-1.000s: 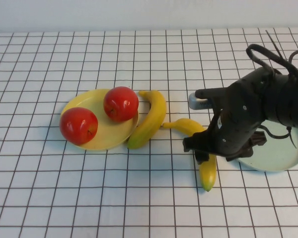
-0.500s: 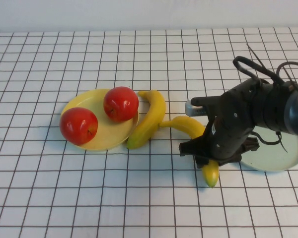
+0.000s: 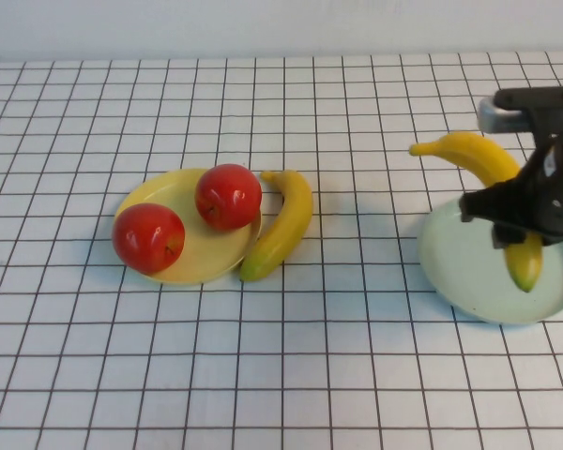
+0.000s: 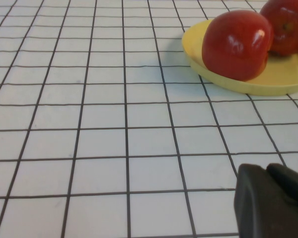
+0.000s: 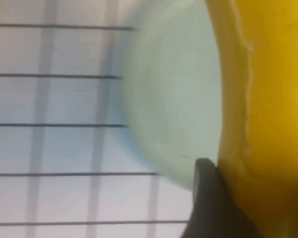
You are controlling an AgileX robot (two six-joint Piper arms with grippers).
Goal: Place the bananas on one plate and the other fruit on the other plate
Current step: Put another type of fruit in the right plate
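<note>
The held banana [image 3: 524, 265] is hanging above the empty pale blue-green plate [image 3: 471, 264]. My right gripper should keep bringing it down until it rests there, then let it go.
My right gripper [image 3: 514, 223] is shut on one of the bananas [image 3: 479, 155] and holds it above the pale blue-green plate [image 3: 460, 272] at the right. In the right wrist view a dark finger [image 5: 213, 203] presses against that banana [image 5: 268, 99] over the plate [image 5: 174, 99]. The second banana [image 3: 283, 225] lies on the table against the yellow plate [image 3: 202, 262]. Two red apples [image 3: 148, 237] [image 3: 229, 196] sit on that plate. My left gripper [image 4: 273, 198] is shut and empty, low over the table at its near left corner, well away from the yellow plate [image 4: 248, 84] and the apples [image 4: 236, 44].
A white cloth with a black grid covers the table [image 3: 338, 356]. A pale wall [image 3: 263, 28] runs along the far edge.
My right gripper has closed on the banana, lifted it off the table and carried it right to above the blue-green plate. The other banana, the apples and the left arm have not moved.
</note>
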